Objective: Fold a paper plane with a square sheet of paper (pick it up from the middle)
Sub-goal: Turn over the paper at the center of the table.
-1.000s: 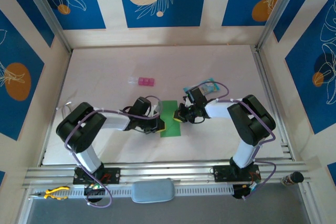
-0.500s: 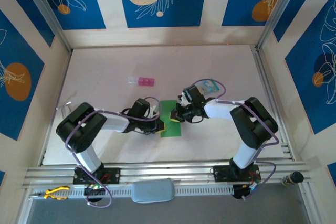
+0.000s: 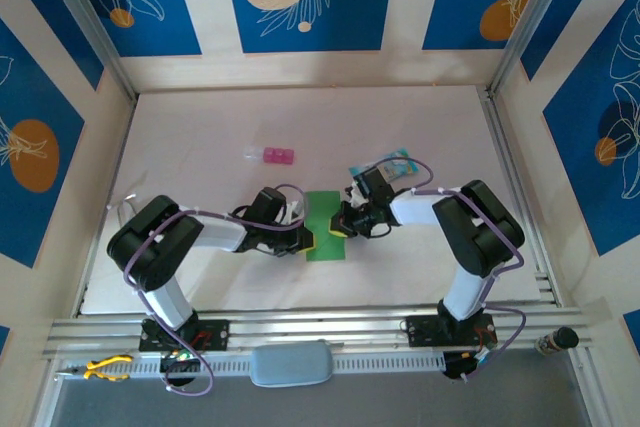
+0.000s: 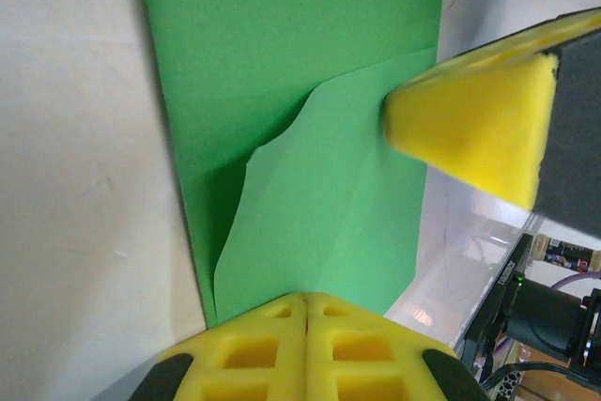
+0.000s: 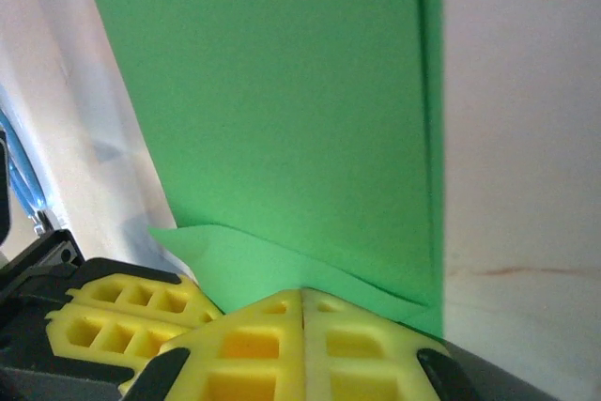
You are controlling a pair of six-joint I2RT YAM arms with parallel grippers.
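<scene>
My left gripper should keep the flap (image 4: 255,159) down while my right gripper takes hold of the paper's right edge, because the green sheet still needs to be lifted and turned over.
The square sheet of paper (image 3: 325,219), bright green, lies on the table between the arms, folded to a narrow rectangle with a corner flap (image 4: 319,204) turned over; it has no paper plane shape. My left gripper (image 3: 309,240) is shut, its yellow tips (image 4: 307,301) resting on the flap at the sheet's near left edge. From the right, my right gripper (image 3: 342,224) is shut too, its tips (image 5: 302,294) pressing on the flap's edge (image 5: 282,260). One right finger (image 4: 470,129) shows over the sheet's right edge in the left wrist view.
A small pink block (image 3: 273,155) lies behind the left arm. A pale blue printed packet (image 3: 399,164) sits just behind the right wrist. Metal rails (image 3: 320,327) run along the table's near edge, and patterned walls close in the far side and both flanks.
The right gripper slid a little left over the sheet, then came back right and slightly nearer. The left gripper has stayed on the sheet's near left edge.
</scene>
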